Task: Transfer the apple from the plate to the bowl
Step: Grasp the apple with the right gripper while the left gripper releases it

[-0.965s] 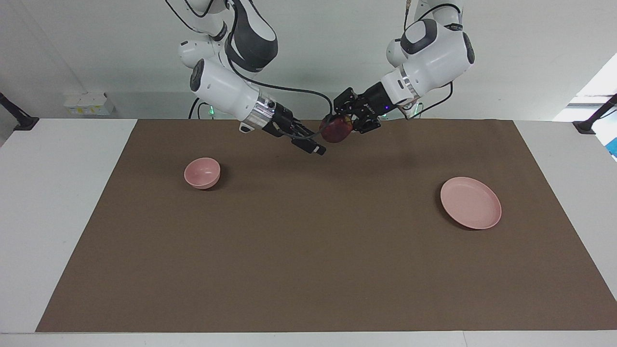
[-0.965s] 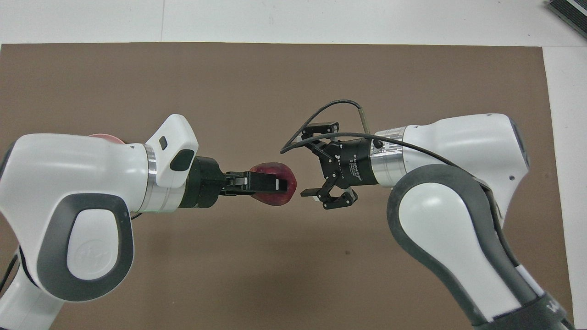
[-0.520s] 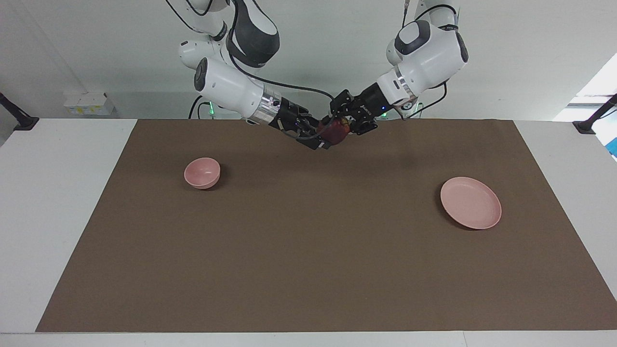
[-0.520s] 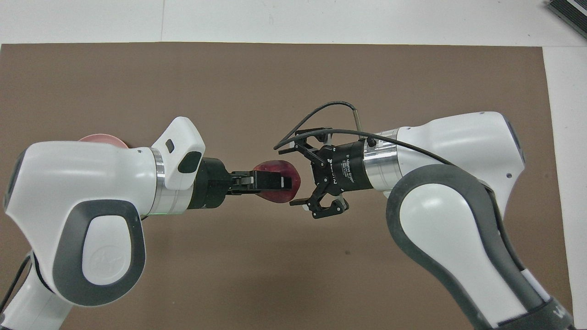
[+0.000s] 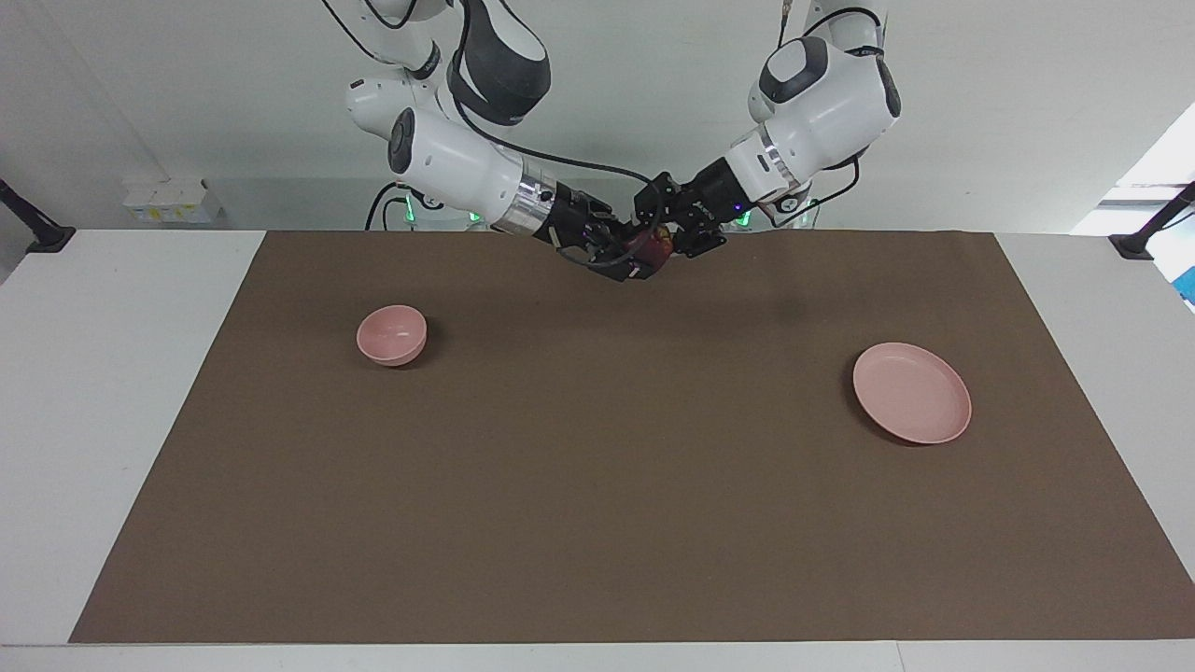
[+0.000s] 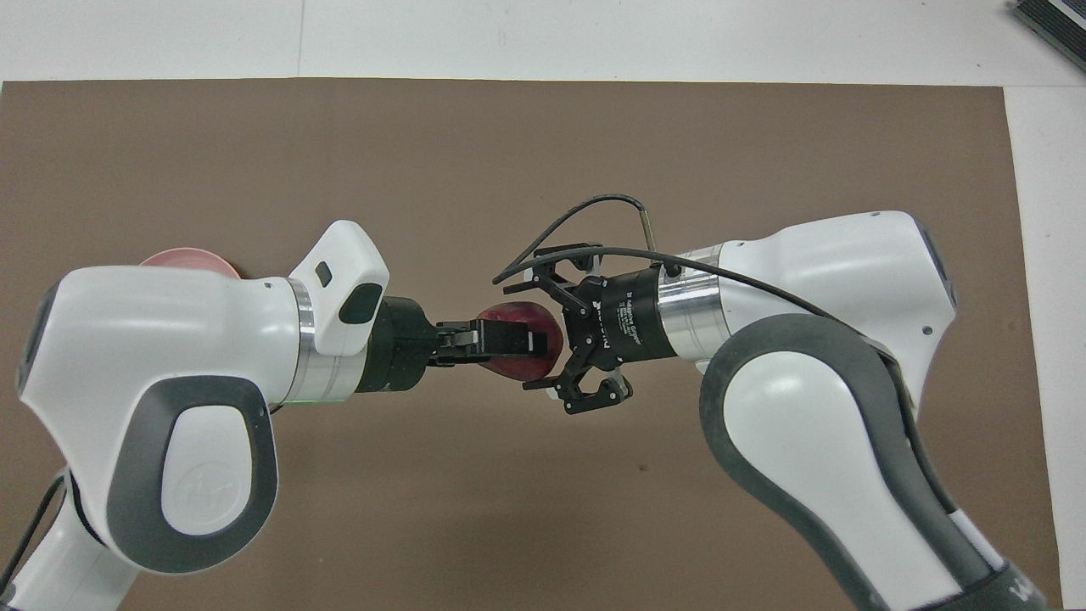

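The apple is in my left gripper, far from the bowl. My right gripper should close on the apple first, and then my left gripper should open and move back.
The dark red apple hangs in the air over the middle of the mat, midway between the two arms. My left gripper is shut on it. My right hand faces it head-on and stands open, one finger on each side of the apple. The pale pink plate lies bare toward the left arm's end, mostly hidden under the left arm in the overhead view. The small pink bowl sits toward the right arm's end, hidden in the overhead view.
A brown mat covers most of the white table. Black clamp posts stand at the table's corners nearest the robots. A small white box rests off the table, near the right arm's base.
The right hand has moved in from beside the apple until its fingers bracket it. The right hand has drifted a little toward the robots. The left gripper still holds the apple.
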Robot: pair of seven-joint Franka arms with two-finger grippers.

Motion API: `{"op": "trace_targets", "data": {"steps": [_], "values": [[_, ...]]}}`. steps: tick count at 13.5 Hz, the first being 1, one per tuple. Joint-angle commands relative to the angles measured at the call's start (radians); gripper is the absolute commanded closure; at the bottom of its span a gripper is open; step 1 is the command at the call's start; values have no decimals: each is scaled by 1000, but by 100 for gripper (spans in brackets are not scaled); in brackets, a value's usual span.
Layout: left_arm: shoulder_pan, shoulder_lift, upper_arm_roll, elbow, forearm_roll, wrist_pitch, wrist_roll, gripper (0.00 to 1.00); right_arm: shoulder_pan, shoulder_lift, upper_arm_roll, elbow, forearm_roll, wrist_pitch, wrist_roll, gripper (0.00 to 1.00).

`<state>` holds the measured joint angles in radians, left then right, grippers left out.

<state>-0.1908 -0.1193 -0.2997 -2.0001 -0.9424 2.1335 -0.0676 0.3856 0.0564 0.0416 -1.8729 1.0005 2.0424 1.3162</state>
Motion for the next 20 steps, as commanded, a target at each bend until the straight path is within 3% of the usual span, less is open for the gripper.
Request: {"op": "trace_targets", "data": {"steps": [1, 2, 3, 4, 8, 11, 13, 16, 20], "values": [[-28, -33, 8, -23, -15, 3, -88, 100, -14, 5, 4, 26, 1, -17, 31, 100], [-29, -33, 8, -19, -12, 3, -124, 65, -20, 2, 1, 26, -5, -33, 29, 100], [-29, -33, 10, -2, -3, 3, -165, 15, -24, -1, -6, 26, -20, -56, 28, 100], [-27, -31, 11, 4, 17, 0, -190, 0, -36, -4, -9, 26, -37, -77, 23, 100], [-6, -37, 20, 43, 169, -65, -248, 0, -111, -20, -9, 73, -152, -177, -26, 100], [88, -51, 36, 128, 371, -225, -250, 0, -126, -32, -12, 92, -236, -195, -69, 100], [108, -53, 39, 168, 599, -320, -238, 0, -126, -35, -9, 116, -316, -197, -112, 100], [152, -51, 51, 173, 822, -336, -203, 0, -128, -35, -14, 123, -408, -195, -216, 100], [180, -37, 166, 245, 858, -432, 61, 0, -149, -36, -12, 115, -591, -200, -320, 100]]}}
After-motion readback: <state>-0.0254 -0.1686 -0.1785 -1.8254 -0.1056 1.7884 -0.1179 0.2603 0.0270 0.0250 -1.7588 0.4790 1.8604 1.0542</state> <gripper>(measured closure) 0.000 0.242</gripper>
